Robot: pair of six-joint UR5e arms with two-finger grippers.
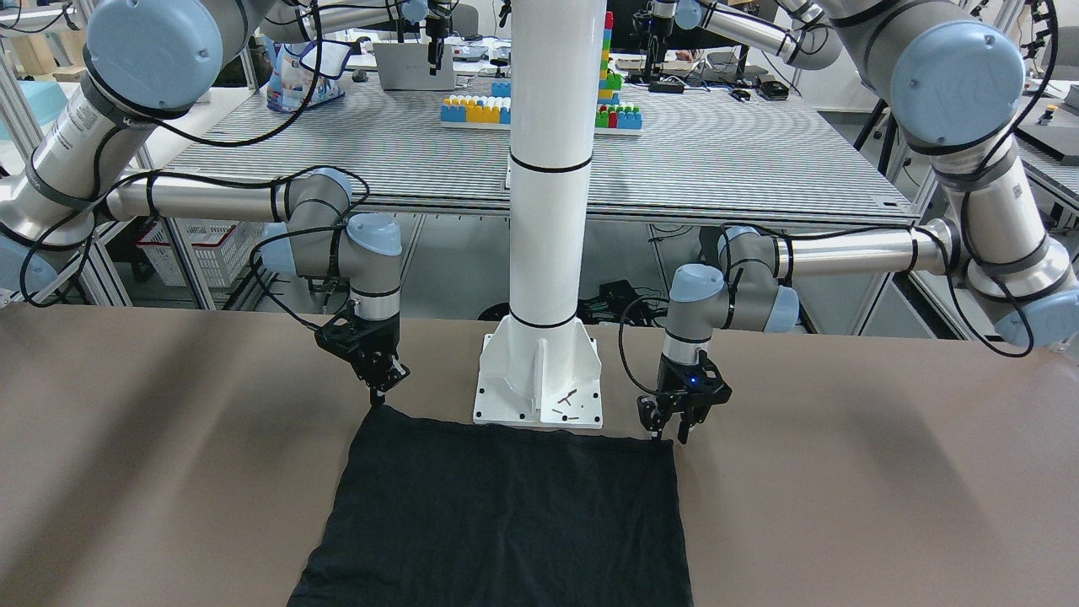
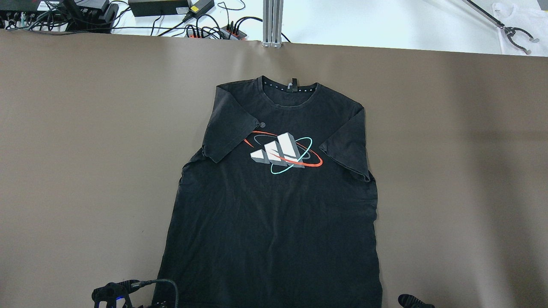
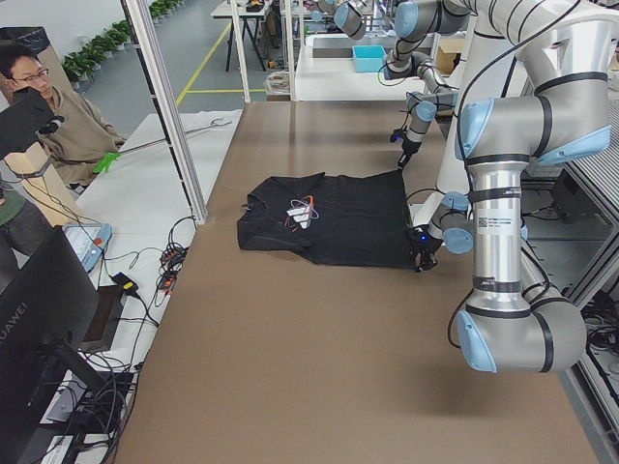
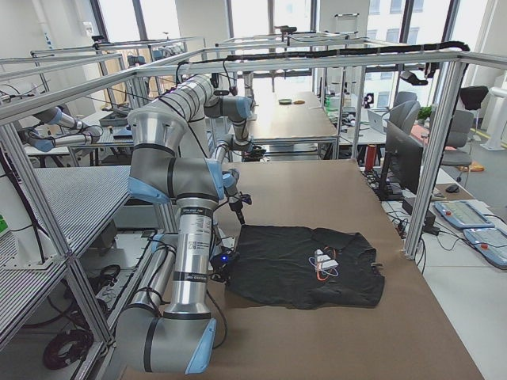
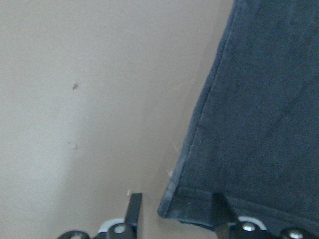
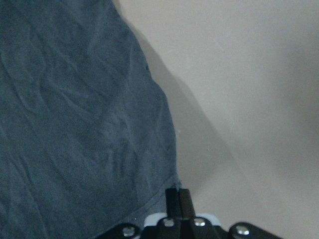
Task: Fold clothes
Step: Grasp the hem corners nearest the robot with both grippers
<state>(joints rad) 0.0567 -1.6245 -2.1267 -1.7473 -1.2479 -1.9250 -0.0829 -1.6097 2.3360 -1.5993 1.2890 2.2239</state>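
The under layer [image 5: 195, 224] shows a little beneath the hem corner. Both layers of the black T-shirt [image 1: 511, 516] should move together when I carry the hem.
The clothes are one black T-shirt [image 2: 274, 214] lying flat and face up on the brown table, collar at the far side, with a white, red and teal logo [image 2: 284, 154] on the chest. Both grippers are at the near hem. My left gripper [image 1: 670, 437] is open, and in the left wrist view its fingers straddle the hem corner [image 5: 172, 206]. My right gripper [image 1: 377, 398] is shut on the other hem corner, and the fabric [image 6: 75, 124] rises slightly to its closed fingertips [image 6: 177, 194].
The robot's white pedestal base [image 1: 539, 379] stands just behind the hem, between the two arms. Cables and power strips [image 2: 171, 17] lie past the table's far edge. A person [image 3: 39, 106] sits beyond that edge in the left side view.
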